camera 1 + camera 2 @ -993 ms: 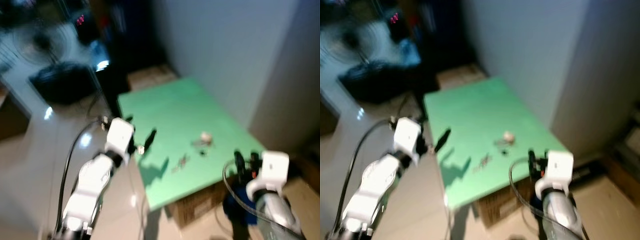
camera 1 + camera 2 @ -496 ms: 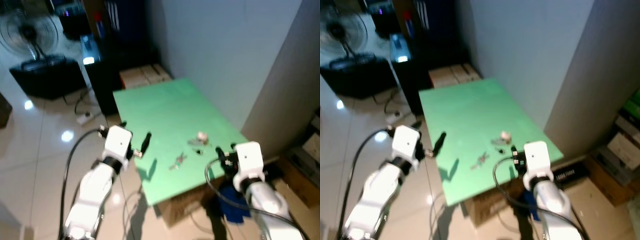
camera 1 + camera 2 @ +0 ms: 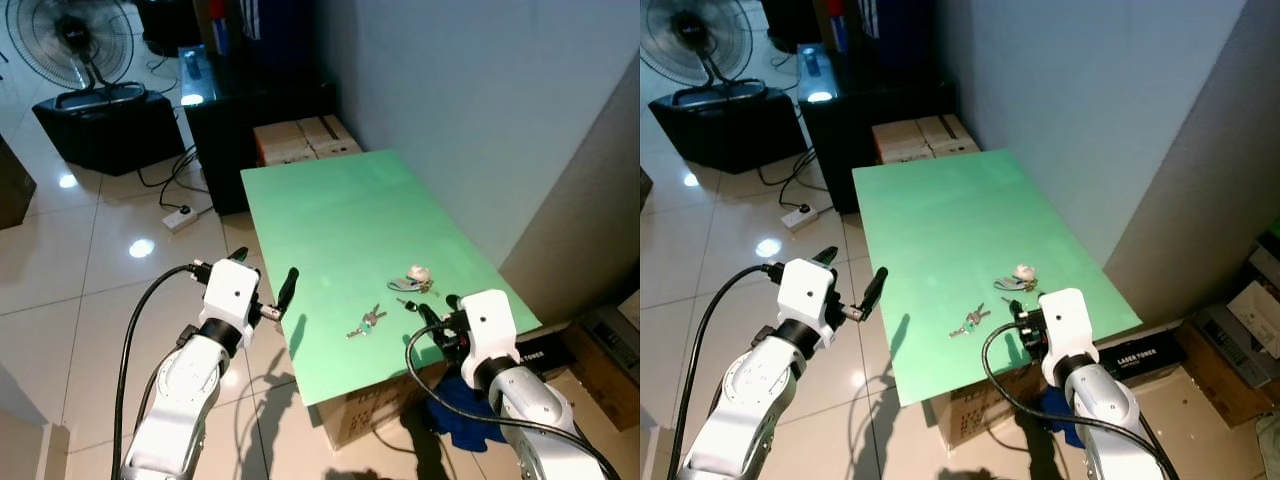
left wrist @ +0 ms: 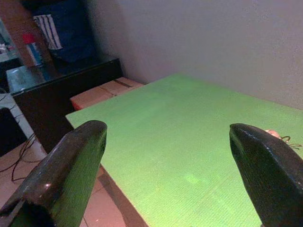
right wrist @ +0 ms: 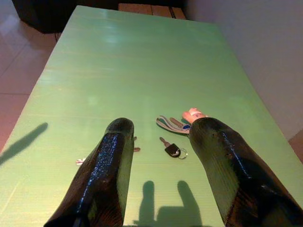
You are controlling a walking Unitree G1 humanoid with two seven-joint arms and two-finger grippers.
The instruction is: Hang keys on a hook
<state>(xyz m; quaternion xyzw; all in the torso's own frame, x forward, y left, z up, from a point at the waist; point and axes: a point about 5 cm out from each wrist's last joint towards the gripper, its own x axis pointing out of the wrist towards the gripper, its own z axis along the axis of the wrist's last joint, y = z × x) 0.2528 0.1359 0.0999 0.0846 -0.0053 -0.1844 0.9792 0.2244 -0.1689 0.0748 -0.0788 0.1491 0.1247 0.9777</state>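
The small bunch of keys (image 3: 369,319) will swing freely and hang down from its ring when I carry it, because the keys' blades (image 3: 356,331) point different ways.
On the green table (image 3: 340,215) lies a small bunch of keys (image 3: 365,322) near the front edge. Right of it are a black key on a ring (image 5: 171,149) and a pink-and-white fob with a strap (image 3: 415,275). My right gripper (image 3: 438,312) hovers open at the table's near right corner, aimed along the table. The black key lies just beyond the gap between its fingers (image 5: 113,161). My left gripper (image 4: 166,130) is open beside the table's left edge, level with the bunch and holding nothing.
Cardboard boxes (image 3: 300,135) and a black cabinet (image 3: 235,95) stand behind the table. A fan (image 3: 75,35) sits on a black box at the back left. A power strip (image 3: 180,218) lies on the tiled floor. A grey wall runs along the right.
The whole picture has shifted and sharpened as the camera moved. My right gripper now stands nearer the keys, over the table's near corner. The left gripper keeps its place beside the table.
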